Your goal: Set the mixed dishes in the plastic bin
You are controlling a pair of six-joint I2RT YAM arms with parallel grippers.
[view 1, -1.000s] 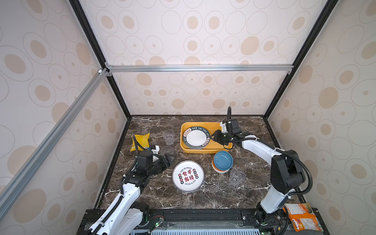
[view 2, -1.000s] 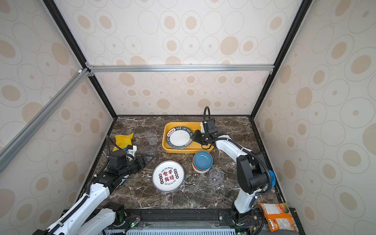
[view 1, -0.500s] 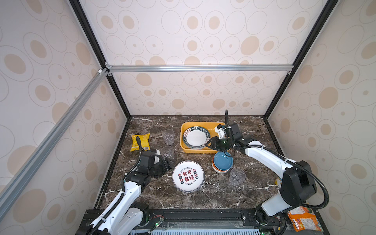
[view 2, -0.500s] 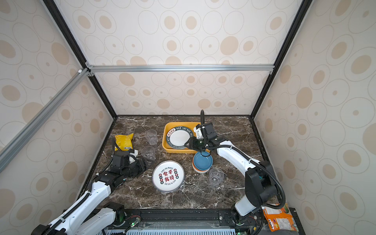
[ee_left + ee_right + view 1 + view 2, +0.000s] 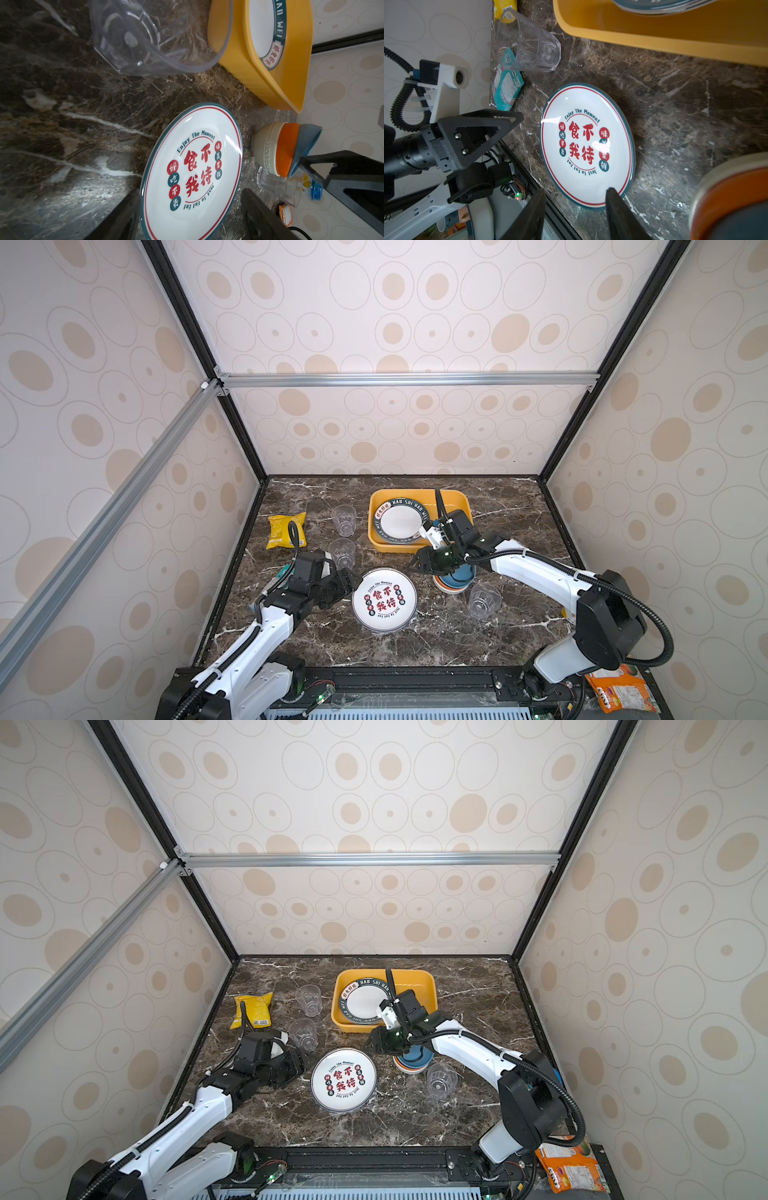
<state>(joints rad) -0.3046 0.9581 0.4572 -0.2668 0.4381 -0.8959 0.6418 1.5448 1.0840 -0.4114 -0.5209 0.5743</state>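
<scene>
Next, my left gripper takes hold of the opposite rim point(image 5: 353, 603) and lifts the plate so my right gripper can grip it, because the plate lies flat point(image 5: 385, 600) below my right gripper's fingers.
In both top views a white plate with red characters point(image 5: 384, 599) point(image 5: 344, 1079) lies flat on the marble. My left gripper point(image 5: 351, 583) point(image 5: 191, 218) is open at the plate's left edge, and that edge lies just beyond its fingertips point(image 5: 124, 214). My right gripper point(image 5: 417, 563) point(image 5: 573, 216) hangs open and empty just above the plate's far right side, next to stacked blue, orange and white bowls point(image 5: 455, 578) point(image 5: 286, 149). The yellow plastic bin point(image 5: 457, 499) point(image 5: 654, 41) holds a black-ringed plate point(image 5: 399, 522). Three clear cups point(image 5: 344, 519) point(image 5: 342, 552) point(image 5: 483, 600) stand on the table.
A yellow snack bag point(image 5: 286, 529) lies at the left and a teal packet point(image 5: 507, 89) sits beside my left arm. An orange packet point(image 5: 619, 691) lies off the table at the front right. Patterned walls enclose three sides.
My right gripper has left the bin, swung forward and left over the bowls toward the red-character plate, and opened wider. My left gripper has moved right, up to the plate's edge.
</scene>
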